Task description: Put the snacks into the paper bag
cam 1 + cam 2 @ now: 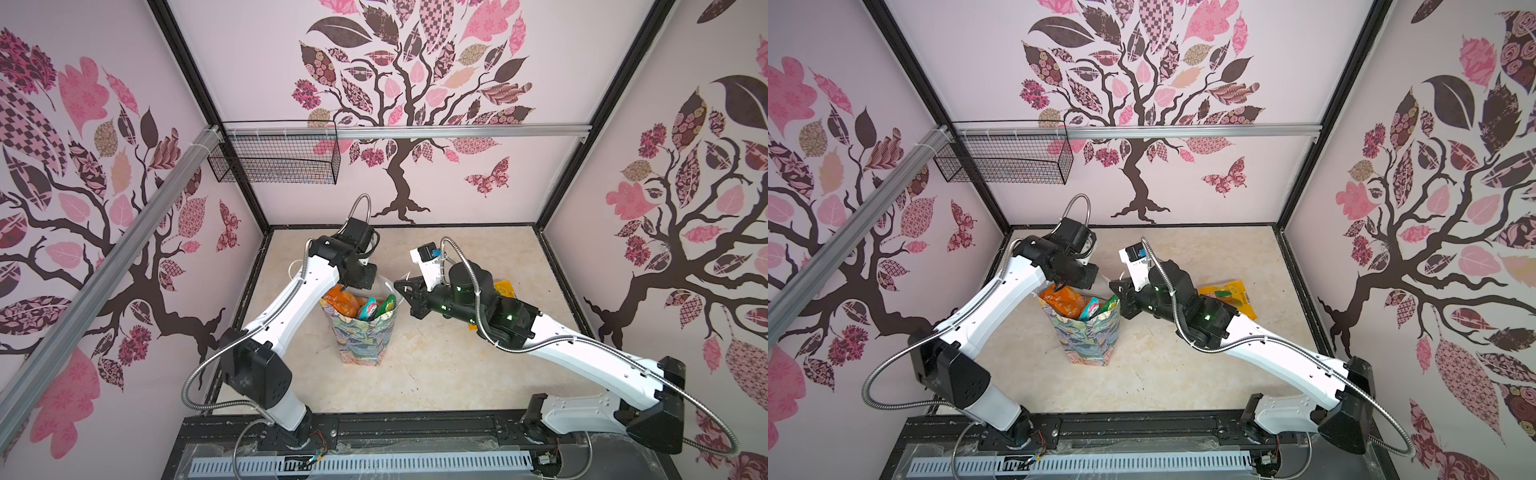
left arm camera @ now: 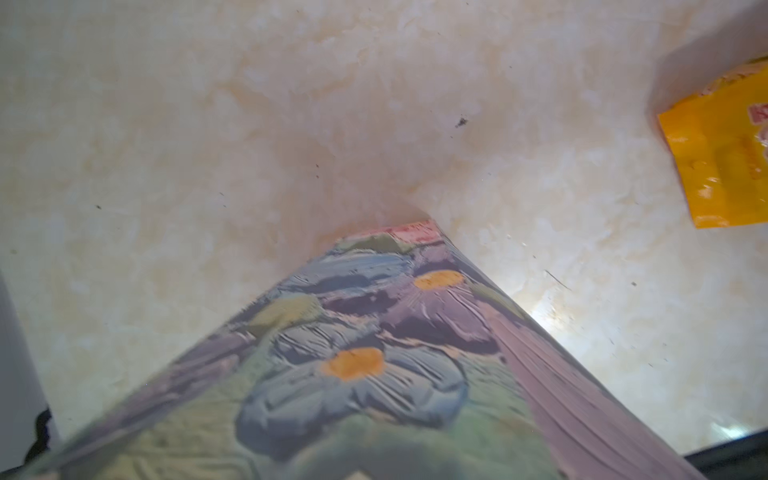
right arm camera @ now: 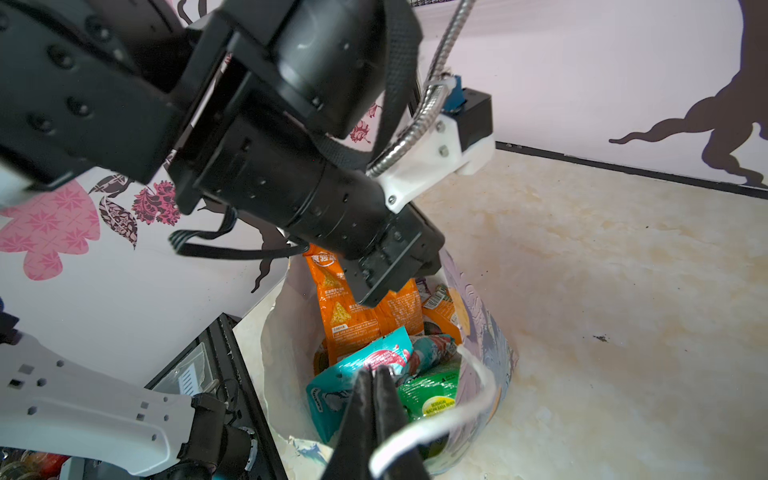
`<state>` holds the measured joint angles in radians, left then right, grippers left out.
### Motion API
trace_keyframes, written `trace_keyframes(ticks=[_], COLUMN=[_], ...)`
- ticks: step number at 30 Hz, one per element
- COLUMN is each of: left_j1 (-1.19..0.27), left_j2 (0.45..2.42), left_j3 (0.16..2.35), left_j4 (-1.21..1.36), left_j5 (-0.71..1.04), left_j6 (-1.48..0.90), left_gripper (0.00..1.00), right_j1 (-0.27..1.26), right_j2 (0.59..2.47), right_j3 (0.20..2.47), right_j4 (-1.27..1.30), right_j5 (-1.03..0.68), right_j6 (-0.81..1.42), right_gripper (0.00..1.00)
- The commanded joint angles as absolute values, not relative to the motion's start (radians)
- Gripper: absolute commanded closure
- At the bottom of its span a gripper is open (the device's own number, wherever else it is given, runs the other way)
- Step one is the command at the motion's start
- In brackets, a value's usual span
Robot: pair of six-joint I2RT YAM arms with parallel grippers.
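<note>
The yellow packet (image 1: 1233, 297) is a long way from my left gripper, so my right gripper should move away from the white cord handle (image 3: 485, 382), open and pick up the packet.
The paper bag (image 1: 361, 340) (image 1: 1088, 340) stands upright mid-table, holding several snacks: orange packets (image 3: 345, 316), a teal one (image 3: 357, 370) and a green one (image 3: 428, 395). A yellow packet (image 1: 1227, 291) (image 2: 723, 166) lies on the table behind the right arm. My left gripper (image 1: 343, 289) (image 3: 370, 297) is shut at the bag's far rim, against the tall orange packet; I cannot see whether it pinches anything. Its wrist view shows the bag's outer wall (image 2: 353, 374), the table and part of the yellow packet. My right gripper (image 1: 398, 285) (image 3: 376, 374) is shut over the bag's mouth, with a white cord handle (image 3: 478, 374) lying across one finger.
A black wire-mesh basket (image 1: 274, 160) hangs from the aluminium rail on the back wall. Patterned walls enclose the table on three sides. A black rail with both arm bases (image 1: 415, 428) runs along the front edge.
</note>
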<state>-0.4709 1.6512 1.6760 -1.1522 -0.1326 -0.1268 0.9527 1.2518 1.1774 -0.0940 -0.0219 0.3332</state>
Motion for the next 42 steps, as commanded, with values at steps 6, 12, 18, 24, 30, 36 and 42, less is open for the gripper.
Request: trace_keyframes(ticks=[6,12,18,24,30,36,42], left_j1=[-0.469,-0.469,-0.455,-0.235,-0.215,-0.173,0.051], left_j2=[1.504,1.418,1.307,1.184,1.144,1.095,1.121], left_j3=[1.687,1.742,1.774,1.787,1.836,1.615,1.482], left_j4=[-1.033,-1.131,-1.294,-1.356,-1.394,-1.246,-1.052], left_j5=[-0.162,-0.174,-0.275,-0.061,-0.129,-0.094,0.158], left_j6=[-0.106,-0.127,-0.188,-0.213,-0.206,-0.204,-0.203], left_gripper=[0.79,0.55,0.27,0.20,0.06,0.02,0.19], right_j1=[0.953,0.954,0.953,0.953,0.952,0.896,0.747], right_j2=[1.233,1.255,1.254,1.249,1.182,1.126,1.089], right_j3=[1.225,1.253,1.347,1.506,1.505,1.409,1.262], right_j4=[-0.028,-0.071,-0.203,-0.433,-0.532,-0.635,-0.706], right_j5=[-0.024,-0.016,0.040,0.121,0.183,0.348,0.461], right_j6=[0.320,0.319,0.301,0.263,0.266,0.309,0.357], right_gripper=[0.95,0.93,0.67,0.56,0.46,0.36,0.32])
